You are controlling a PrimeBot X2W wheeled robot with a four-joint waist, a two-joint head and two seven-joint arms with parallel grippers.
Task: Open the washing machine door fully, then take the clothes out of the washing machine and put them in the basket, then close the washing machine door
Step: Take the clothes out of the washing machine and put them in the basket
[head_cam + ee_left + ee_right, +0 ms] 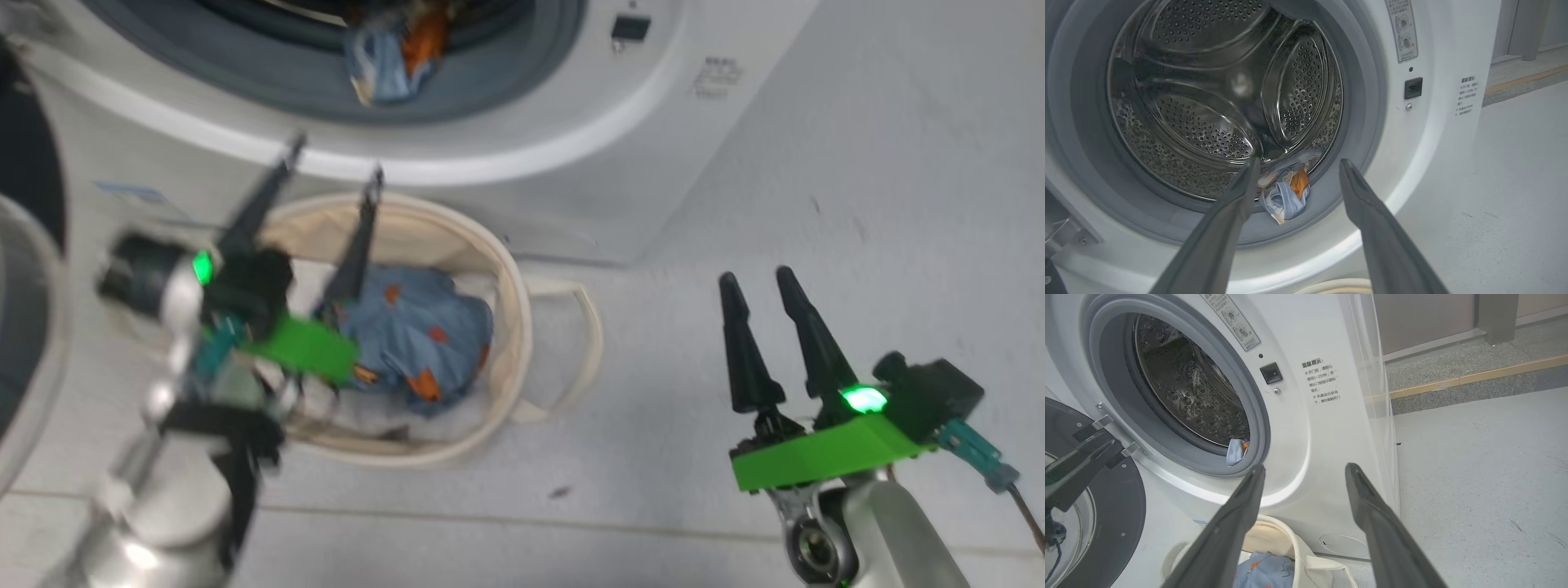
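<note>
Cloth trails into the washing machine's drum (1305, 158) behind the blue and orange piece (1285, 196). The piece will open out into a long hanging garment when I lift it.
The washing machine (571, 122) stands with its door (28, 269) swung open at the left; the door's black rim (1114, 522) also appears in the right wrist view. A small blue and orange piece of the clothes (1286, 192) lies on the drum's lip over the grey ring. A bigger blue bundle of clothes (420, 335) lies in the cream basket (514, 310) on the floor in front of the machine. My left gripper (336, 167) is open and empty above the basket's far rim, pointing at the drum. My right gripper (756, 278) hangs open and empty over the floor to the right.
White cloth (384, 418) lines the basket's bottom under the bundle. Bare grey floor (857, 204) runs to the right of the machine. A kerb with a yellow strip (1474, 377) lies beyond it. The open door stands close beside my left arm.
</note>
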